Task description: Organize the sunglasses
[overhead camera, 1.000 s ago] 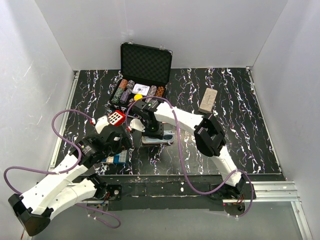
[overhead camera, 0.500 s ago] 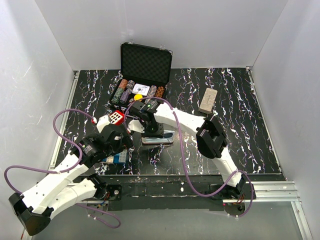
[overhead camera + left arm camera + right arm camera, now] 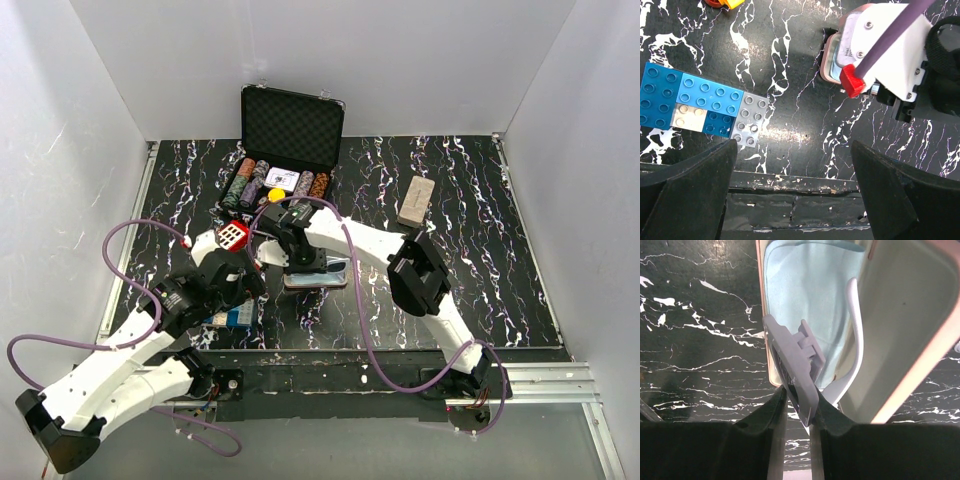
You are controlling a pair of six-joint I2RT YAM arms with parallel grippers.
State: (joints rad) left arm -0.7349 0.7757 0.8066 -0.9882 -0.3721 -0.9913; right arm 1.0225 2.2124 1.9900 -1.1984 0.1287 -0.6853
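The folded temple arm (image 3: 857, 332) faces the light blue cloth (image 3: 805, 292) in the open case, so my right gripper should go on lowering the sunglasses until they rest there.
A pale purple pair of sunglasses (image 3: 792, 360) hangs folded, one temple arm curving down, with my right gripper (image 3: 799, 412) shut on its frame edge. It hovers just over the open pink case (image 3: 935, 347), whose tray holds a light blue cloth (image 3: 805, 285). From above, the right gripper (image 3: 300, 262) sits over that case (image 3: 335, 274) near the mat's middle. My left gripper (image 3: 794, 165) stands wide open with nothing between its fingers, above the mat's near edge; it is left of the case (image 3: 832, 55). No other sunglasses show.
A blue, white and grey brick plate (image 3: 695, 105) lies under the left arm. A grey-brown oblong case (image 3: 415, 203) lies at the right. An open black chip case (image 3: 290, 130) stands at the back. A red dotted block (image 3: 232, 236) sits by the left wrist.
The right arm's elbow has wavered slightly while its gripper stays over the open case with the sunglasses. The left arm has barely moved.
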